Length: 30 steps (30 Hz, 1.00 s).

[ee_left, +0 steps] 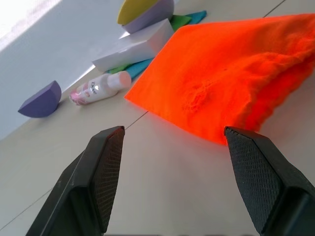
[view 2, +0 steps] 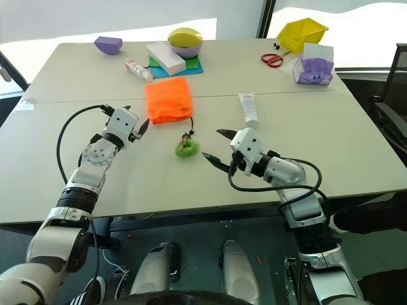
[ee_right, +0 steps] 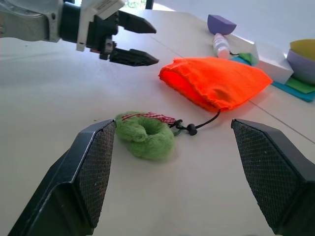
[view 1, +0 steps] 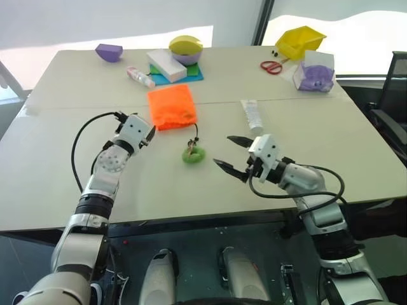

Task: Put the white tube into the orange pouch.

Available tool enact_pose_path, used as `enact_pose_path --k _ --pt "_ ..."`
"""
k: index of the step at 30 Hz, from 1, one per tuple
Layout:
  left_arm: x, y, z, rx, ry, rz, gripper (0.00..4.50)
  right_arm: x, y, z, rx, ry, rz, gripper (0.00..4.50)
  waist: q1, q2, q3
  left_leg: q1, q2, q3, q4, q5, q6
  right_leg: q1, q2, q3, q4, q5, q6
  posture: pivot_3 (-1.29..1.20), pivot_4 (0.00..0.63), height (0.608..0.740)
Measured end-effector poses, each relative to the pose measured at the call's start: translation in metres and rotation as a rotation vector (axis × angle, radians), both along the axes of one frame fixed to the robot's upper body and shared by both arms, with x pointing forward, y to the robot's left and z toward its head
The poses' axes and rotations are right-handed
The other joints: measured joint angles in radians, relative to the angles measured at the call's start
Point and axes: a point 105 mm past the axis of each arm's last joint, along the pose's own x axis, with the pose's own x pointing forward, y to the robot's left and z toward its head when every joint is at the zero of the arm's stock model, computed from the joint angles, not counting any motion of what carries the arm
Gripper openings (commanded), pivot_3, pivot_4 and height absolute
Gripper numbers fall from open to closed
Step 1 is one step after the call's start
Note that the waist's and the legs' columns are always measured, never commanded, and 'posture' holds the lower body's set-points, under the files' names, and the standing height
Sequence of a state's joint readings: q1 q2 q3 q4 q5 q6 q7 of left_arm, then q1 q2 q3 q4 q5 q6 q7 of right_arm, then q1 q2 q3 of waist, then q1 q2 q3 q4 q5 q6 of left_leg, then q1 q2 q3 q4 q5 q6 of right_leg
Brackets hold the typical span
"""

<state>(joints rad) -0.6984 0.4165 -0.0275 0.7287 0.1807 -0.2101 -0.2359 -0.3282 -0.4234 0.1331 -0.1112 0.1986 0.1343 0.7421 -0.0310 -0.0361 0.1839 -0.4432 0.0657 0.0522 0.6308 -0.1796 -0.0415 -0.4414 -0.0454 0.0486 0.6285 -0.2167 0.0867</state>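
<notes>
Next, my left gripper pinches the opening's near corner (view 1: pixel 158 128) and pulls it closer before my right gripper takes the tube, because the orange pouch's opening (view 1: pixel 175 127) lies slack and unheld.
The orange pouch (view 1: pixel 172 107) lies flat near the table's middle, its dark cord running to a fuzzy green ring (view 1: pixel 193 154) in front of it. To its right the white tube (view 1: pixel 252 115) rests on the table, cap toward me. My left gripper (view 1: pixel 151 135) is open and empty, just left of the pouch's near corner and pointing at the pouch (ee_left: pixel 231 83). My right gripper (view 1: pixel 227 154) is open and empty. It sits in front of the tube and points left at the green ring (ee_right: pixel 145 133). The right wrist view also shows the left gripper (ee_right: pixel 133 42).
At the back stand a white box (view 1: pixel 166 65), a yellow and purple bowl (view 1: pixel 186 49) on a teal mat, a small white bottle (view 1: pixel 140 76) and a purple half-round block (view 1: pixel 109 52). Red scissors (view 1: pixel 271 66), a yellow bin (view 1: pixel 300 40) and a clear box of purple things (view 1: pixel 315 73) sit back right.
</notes>
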Motion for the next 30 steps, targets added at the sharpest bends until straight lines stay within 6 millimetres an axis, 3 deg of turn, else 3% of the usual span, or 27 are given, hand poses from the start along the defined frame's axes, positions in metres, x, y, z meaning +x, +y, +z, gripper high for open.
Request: enact_pose_path --k 5,12,17,24,27,30 --pt "0.006 -0.032 -0.001 0.007 -0.004 -0.098 3.46 0.001 0.007 0.0 0.016 0.005 -0.004 3.91 0.014 0.0 0.0 0.0 0.0 0.0 0.0 0.0 0.0 0.0 0.0 0.0 0.0 0.0 0.0 0.0 0.15 0.74" --pt "0.006 -0.035 -0.011 0.053 0.014 -0.106 3.46 0.002 0.006 0.0 0.014 0.002 -0.013 3.91 0.017 0.0 0.0 0.0 0.0 0.0 0.0 0.0 0.0 0.0 0.0 0.0 0.0 0.0 0.0 0.0 0.15 0.74" --pt "0.016 -0.033 -0.004 0.081 -0.005 -0.051 3.46 0.003 0.006 0.002 0.015 -0.003 -0.013 3.91 0.018 0.0 0.0 0.0 0.0 0.0 0.0 0.0 0.0 0.0 0.0 0.0 0.0 0.0 0.0 0.0 0.15 0.74" --pt "0.021 -0.042 -0.016 0.075 0.042 -0.037 3.46 0.003 0.006 0.002 0.014 -0.004 -0.013 3.91 0.018 0.0 0.0 0.0 0.0 0.0 0.0 0.0 0.0 0.0 0.0 0.0 0.0 0.0 0.001 0.0 0.15 0.74" --pt "0.022 -0.041 -0.016 0.074 0.044 -0.029 2.65 0.003 0.006 0.002 0.014 -0.004 -0.015 3.97 0.018 0.0 0.0 0.0 0.0 0.0 0.0 0.0 0.0 0.0 0.0 0.0 0.0 0.0 0.001 0.0 0.15 0.74" --pt "0.021 -0.044 -0.016 0.07 0.039 -0.042 1.14 0.003 0.005 0.002 0.014 -0.004 -0.02 3.97 0.018 0.0 0.0 0.0 0.0 0.0 0.0 0.0 0.0 0.0 0.0 0.0 0.0 0.0 0.001 0.0 0.15 0.74"
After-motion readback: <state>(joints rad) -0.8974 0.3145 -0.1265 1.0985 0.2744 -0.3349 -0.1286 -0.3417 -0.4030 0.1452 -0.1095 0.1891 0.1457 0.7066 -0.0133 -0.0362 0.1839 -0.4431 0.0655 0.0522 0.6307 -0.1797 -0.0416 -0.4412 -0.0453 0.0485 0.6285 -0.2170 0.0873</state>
